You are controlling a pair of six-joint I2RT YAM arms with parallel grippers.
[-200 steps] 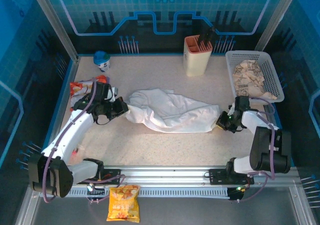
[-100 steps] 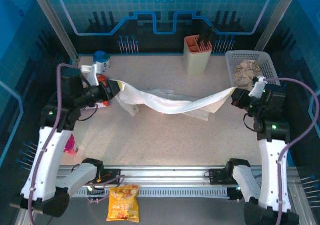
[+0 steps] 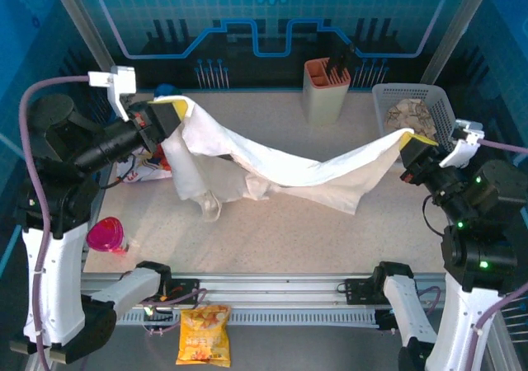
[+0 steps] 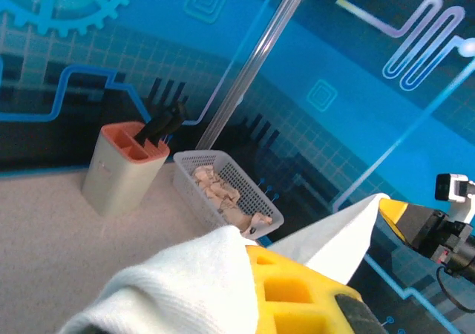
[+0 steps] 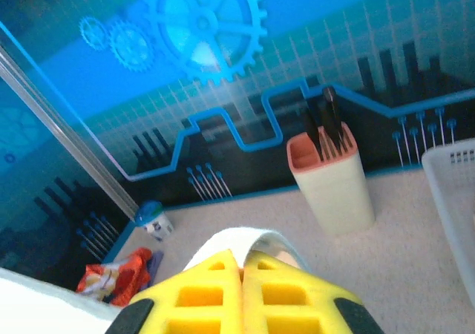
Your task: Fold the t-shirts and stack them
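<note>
The t-shirt's loose part point(image 3: 200, 180) hangs bunched under my left gripper, so my grippers should swing the t-shirt toward the knife block point(image 3: 325, 97) and pull it back to spread it.
One white t-shirt point(image 3: 280, 169) hangs in the air, stretched between my two raised grippers and sagging in the middle, with a loose part drooping toward the table at the left point(image 3: 198, 190). My left gripper point(image 3: 169, 111) is shut on its left end. In the left wrist view the cloth point(image 4: 178, 286) bunches over my left gripper point(image 4: 252, 254). My right gripper point(image 3: 412, 144) is shut on the right end. In the right wrist view a fold of the t-shirt point(image 5: 249, 239) pokes out between the closed yellow fingers of my right gripper point(image 5: 241, 263).
A knife block point(image 3: 327, 91) stands at the back, with a white basket point(image 3: 452, 136) of crumpled paper to its right. A blue-capped bottle point(image 5: 154, 219) and snack packets point(image 5: 119, 278) lie at the far left. A pink cup point(image 3: 105, 235) sits near left. A chip bag point(image 3: 204, 335) lies below the rail.
A second ago the t-shirt lay crumpled on the table with both grippers low at its ends. Both arms have risen, lifting and stretching it clear of the table.
</note>
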